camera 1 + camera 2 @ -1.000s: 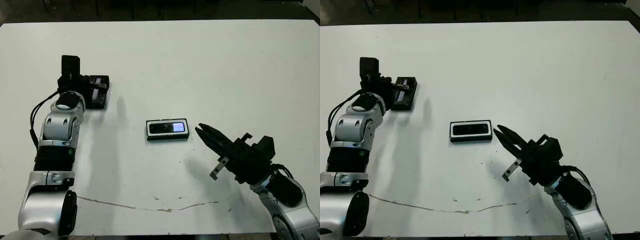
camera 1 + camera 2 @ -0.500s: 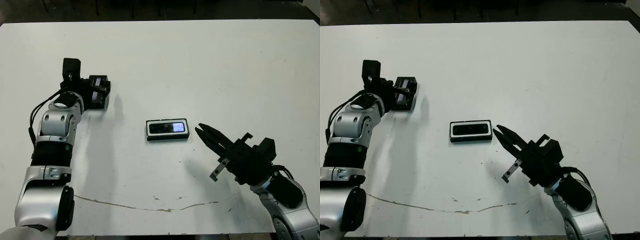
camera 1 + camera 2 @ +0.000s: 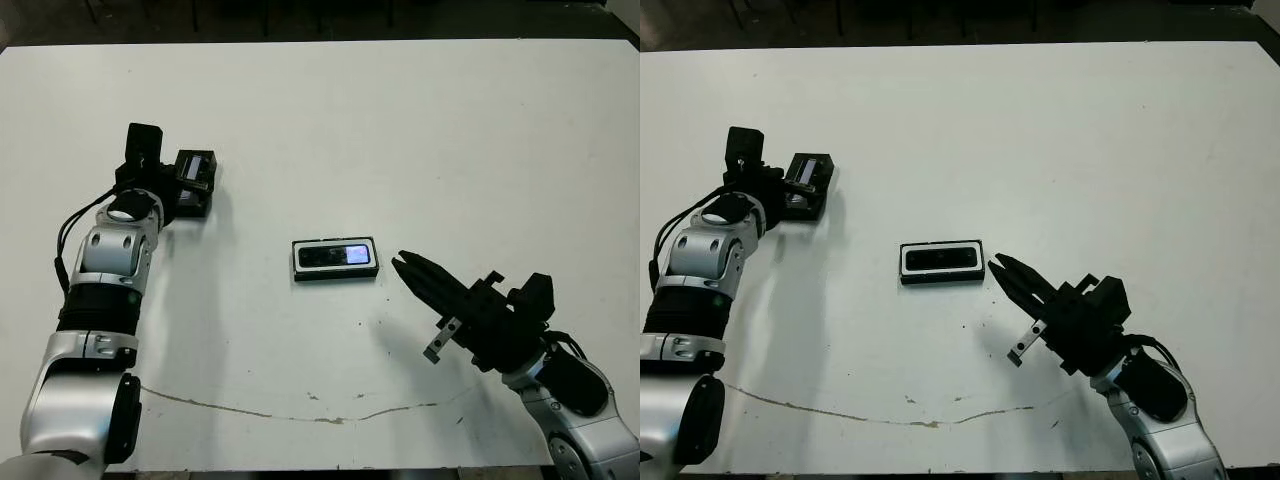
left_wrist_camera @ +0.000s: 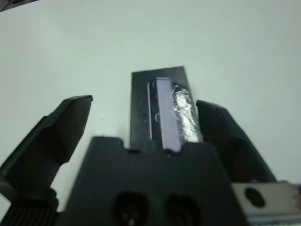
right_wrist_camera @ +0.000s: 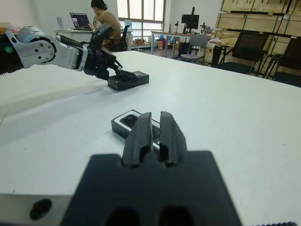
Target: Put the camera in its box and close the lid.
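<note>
My left gripper is about to grasp the lid (image 3: 195, 183), and once set on the box (image 3: 335, 259) the lid will cover the white lining and camera completely, because it shares the shallow box's long outline.
The box (image 3: 297, 260), a shallow black tray with white lining, lies at the table's middle. The camera (image 3: 337, 256), a slim black bar with a pale glossy patch, lies inside it. The lid (image 3: 196, 180), a black block with a pale strip (image 4: 164, 110), rests on the table at the far left. My left gripper (image 3: 180, 186) is open, with a finger on each side of the lid's near end. One finger (image 4: 63, 125) stands well clear of it. My right gripper (image 3: 402, 264) is shut and empty, its tips just right of the box, pointing at it (image 5: 153, 134).
A thin dark scratch (image 3: 300, 410) runs along the table near its front edge. Beyond the table's far side, the right wrist view shows a person (image 5: 106, 19) seated at a desk with a laptop, plus chairs and shelves.
My left wrist has come down slightly, and the lid now sits a little turned between its fingers. My right gripper has drawn back a touch; box and camera are unmoved.
</note>
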Robot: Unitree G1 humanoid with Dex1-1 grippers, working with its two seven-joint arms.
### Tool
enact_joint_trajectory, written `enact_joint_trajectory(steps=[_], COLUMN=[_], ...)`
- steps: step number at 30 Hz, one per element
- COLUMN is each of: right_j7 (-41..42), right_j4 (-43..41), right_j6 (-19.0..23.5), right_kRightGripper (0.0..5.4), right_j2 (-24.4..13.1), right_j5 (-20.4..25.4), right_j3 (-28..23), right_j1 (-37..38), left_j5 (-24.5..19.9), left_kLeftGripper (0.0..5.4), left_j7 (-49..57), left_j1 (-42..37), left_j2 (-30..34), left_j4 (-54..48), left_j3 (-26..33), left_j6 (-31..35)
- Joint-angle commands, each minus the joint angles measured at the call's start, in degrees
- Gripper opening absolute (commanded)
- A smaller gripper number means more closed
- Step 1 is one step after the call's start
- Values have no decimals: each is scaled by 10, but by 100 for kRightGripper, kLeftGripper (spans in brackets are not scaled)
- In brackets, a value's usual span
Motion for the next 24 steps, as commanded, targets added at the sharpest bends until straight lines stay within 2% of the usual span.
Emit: enact_joint_trajectory(steps=[1, 10, 12, 17, 20, 24], right_j7=[-3, 3, 1, -13, -2, -1], right_j4=[-3, 2, -1, -13, 0, -2], right_j6=[11, 4, 19, 21, -3, 3], right_kRightGripper=[0, 0, 0, 0, 0, 0], right_j2=[-11, -4, -5, -8, -5, -8], right_j5=[-14, 3, 15, -5, -7, -6], right_j3=[-2, -1, -3, -2, -1, -3], right_j1=[7, 9, 10, 16, 12, 10], left_j5=[11, 3, -4, -19, -4, -3], left_kLeftGripper=[538, 538, 538, 538, 512, 438], left_j7=[-16, -29, -34, -31, 7, 32], left_j1=[8, 16, 16, 18, 19, 27], left_j2=[19, 15, 11, 2, -8, -17], left_j4=[21, 26, 28, 40, 39, 37], left_j3=[-14, -18, -14, -8, -13, -14], left_j6=[18, 38, 50, 76, 96, 98])
